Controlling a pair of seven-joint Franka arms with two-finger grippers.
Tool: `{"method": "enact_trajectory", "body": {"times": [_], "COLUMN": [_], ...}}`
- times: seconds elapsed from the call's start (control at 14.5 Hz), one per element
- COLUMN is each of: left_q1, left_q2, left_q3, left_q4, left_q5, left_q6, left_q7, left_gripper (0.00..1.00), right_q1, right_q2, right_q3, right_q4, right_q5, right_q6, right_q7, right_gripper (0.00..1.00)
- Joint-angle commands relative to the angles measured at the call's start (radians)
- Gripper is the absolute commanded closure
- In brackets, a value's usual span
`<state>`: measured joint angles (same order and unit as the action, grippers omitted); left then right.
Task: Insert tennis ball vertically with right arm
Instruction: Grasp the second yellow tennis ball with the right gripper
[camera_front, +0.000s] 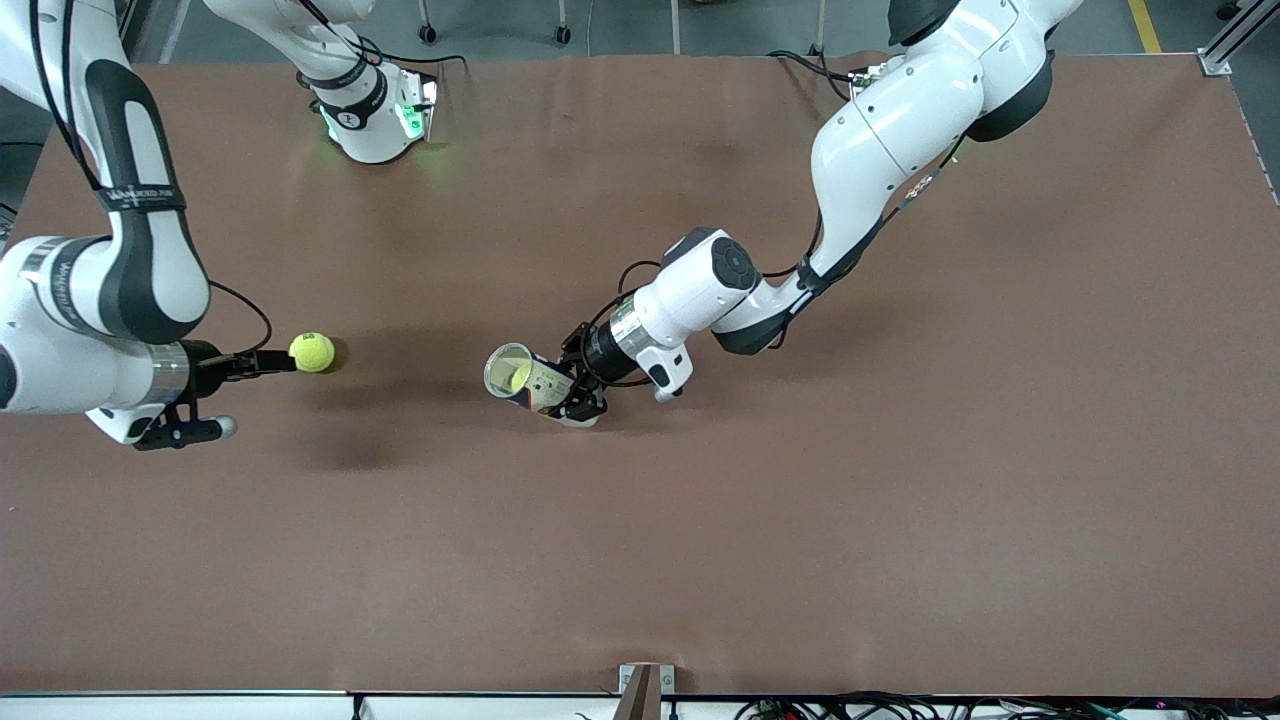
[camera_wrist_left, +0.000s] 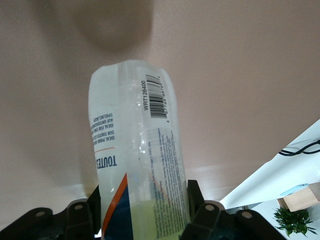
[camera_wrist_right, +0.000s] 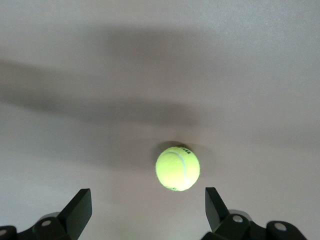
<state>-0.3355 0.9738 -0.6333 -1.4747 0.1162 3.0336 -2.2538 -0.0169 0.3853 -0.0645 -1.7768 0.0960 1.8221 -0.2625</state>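
Note:
The yellow tennis ball (camera_front: 312, 352) will slide past the can's rim when I push it, because the can's opening (camera_front: 507, 371) leaves room before the ball inside.
A yellow tennis ball (camera_front: 312, 352) lies on the brown table toward the right arm's end. My right gripper (camera_front: 255, 395) is open and well above the table; in the right wrist view the ball (camera_wrist_right: 177, 168) lies ahead of the open gripper (camera_wrist_right: 147, 200), apart from both fingers. My left gripper (camera_front: 575, 395) is shut on a clear plastic ball can (camera_front: 530, 380) near the table's middle and holds it tilted, its open mouth toward the right arm's end. Another yellow ball (camera_front: 520, 377) shows inside the can. The left wrist view shows the labelled can (camera_wrist_left: 135, 150) between the fingers (camera_wrist_left: 194, 192).
The brown table (camera_front: 800, 520) holds nothing else. Cables run along the edge nearest the front camera (camera_front: 900, 705). The right arm's base (camera_front: 375, 115) stands at the table's top edge.

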Motion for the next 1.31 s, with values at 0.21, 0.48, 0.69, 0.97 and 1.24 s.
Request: {"method": "enact_trajectory", "body": {"times": [0.21, 0.48, 0.69, 0.97, 1.24], "left_q1": [0.009, 0.009, 0.009, 0.007, 0.007], "left_q2": [0.000, 0.000, 0.000, 0.000, 0.000], "left_q3": [-0.017, -0.017, -0.017, -0.017, -0.017], "left_q4": [-0.004, -0.004, -0.004, -0.004, -0.004], "left_q5": [-0.024, -0.026, -0.026, -0.027, -0.027], "left_q6": [0.018, 0.018, 0.016, 0.014, 0.013], "left_q7": [0.028, 0.023, 0.023, 0.017, 0.019], "left_gripper": [0.33, 0.33, 0.33, 0.31, 0.31], "right_q1": [-0.014, -0.012, -0.014, -0.017, -0.032], "right_q2": [-0.025, -0.022, -0.020, -0.008, 0.009], "right_q3": [0.009, 0.009, 0.009, 0.009, 0.011], "right_q4": [-0.197, -0.276, -0.289, -0.294, -0.305], "right_q5": [-0.050, -0.052, -0.052, -0.052, -0.052], "right_q6": [0.161, 0.252, 0.256, 0.279, 0.296], "right_q7": [-0.015, -0.017, -0.017, -0.017, -0.018], "right_gripper": [0.00, 0.00, 0.00, 0.00, 0.00]}}
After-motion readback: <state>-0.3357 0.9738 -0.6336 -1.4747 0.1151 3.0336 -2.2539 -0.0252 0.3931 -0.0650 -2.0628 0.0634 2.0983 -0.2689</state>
